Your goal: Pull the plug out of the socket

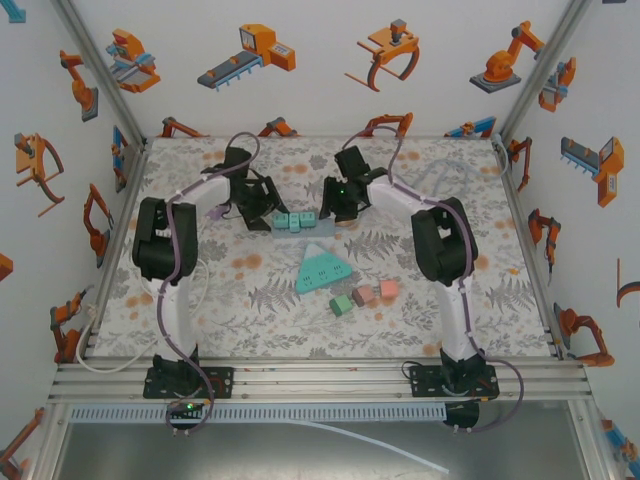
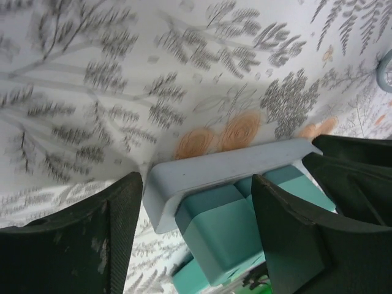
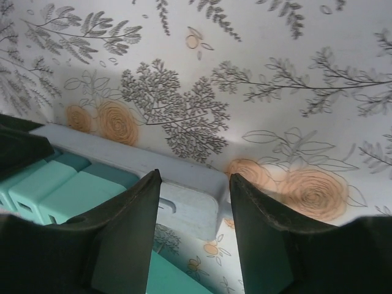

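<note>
My right gripper should lift clear, turn and take hold of the nearest teal plug (image 1: 307, 219), because its fingers are on both sides of the grey strip's end (image 1: 327, 229) past the teal plugs.
A grey socket strip (image 1: 298, 230) lies at the table's back centre with three teal plugs (image 1: 296, 221) standing in it. My left gripper (image 1: 262, 215) is at its left end. In the left wrist view the open jaws (image 2: 196, 205) straddle the end plug (image 2: 223, 226) and the strip's rounded end (image 2: 184, 174); the left finger stands clear, and the right one is close against the plug. My right gripper (image 1: 333, 212) is at the right end. Its open jaws (image 3: 195, 184) straddle the strip's bare end (image 3: 190, 211), a narrow gap showing at the right finger.
A teal triangular socket block (image 1: 322, 268) lies just in front of the strip. Nearer still lie three loose plugs, one green (image 1: 340, 303) and two pink (image 1: 375, 293). White walls with orange robot stickers enclose the table on three sides.
</note>
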Robot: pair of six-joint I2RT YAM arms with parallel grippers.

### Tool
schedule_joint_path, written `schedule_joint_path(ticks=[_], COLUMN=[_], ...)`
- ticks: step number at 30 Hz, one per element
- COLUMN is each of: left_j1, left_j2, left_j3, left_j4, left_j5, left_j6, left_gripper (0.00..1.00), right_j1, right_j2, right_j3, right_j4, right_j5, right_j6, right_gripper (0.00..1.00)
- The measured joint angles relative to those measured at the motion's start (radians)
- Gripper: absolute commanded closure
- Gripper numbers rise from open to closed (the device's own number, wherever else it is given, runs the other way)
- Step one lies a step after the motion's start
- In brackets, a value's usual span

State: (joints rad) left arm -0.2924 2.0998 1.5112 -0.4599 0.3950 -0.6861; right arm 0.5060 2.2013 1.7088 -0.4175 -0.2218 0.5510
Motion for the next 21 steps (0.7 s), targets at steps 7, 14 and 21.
schedule_joint_path(ticks=[7,14,21], left_j1=[0.004,0.006,0.006], left_j2=[-0.061,-0.161,-0.317], left_j3=[-0.061,-0.058,-0.084], left_j4=[0.006,0.008,0.007], left_j5=[0.016,-0.018,-0.111], left_j6=[-0.049,-0.071,0.02], left_gripper=[0.32,0.25,0.2], right_j1=[0.004,0.004,0.002], right_j2=[0.006,0.047,-0.053], right_j3=[0.026,0.132,0.07], right_j4=[-0.046,-0.133,-0.104], right_j5=[-0.029,-0.051,-0.021], right_j6=[-0.003,-0.064,-0.191], right_gripper=[0.52,0.41,0.36])
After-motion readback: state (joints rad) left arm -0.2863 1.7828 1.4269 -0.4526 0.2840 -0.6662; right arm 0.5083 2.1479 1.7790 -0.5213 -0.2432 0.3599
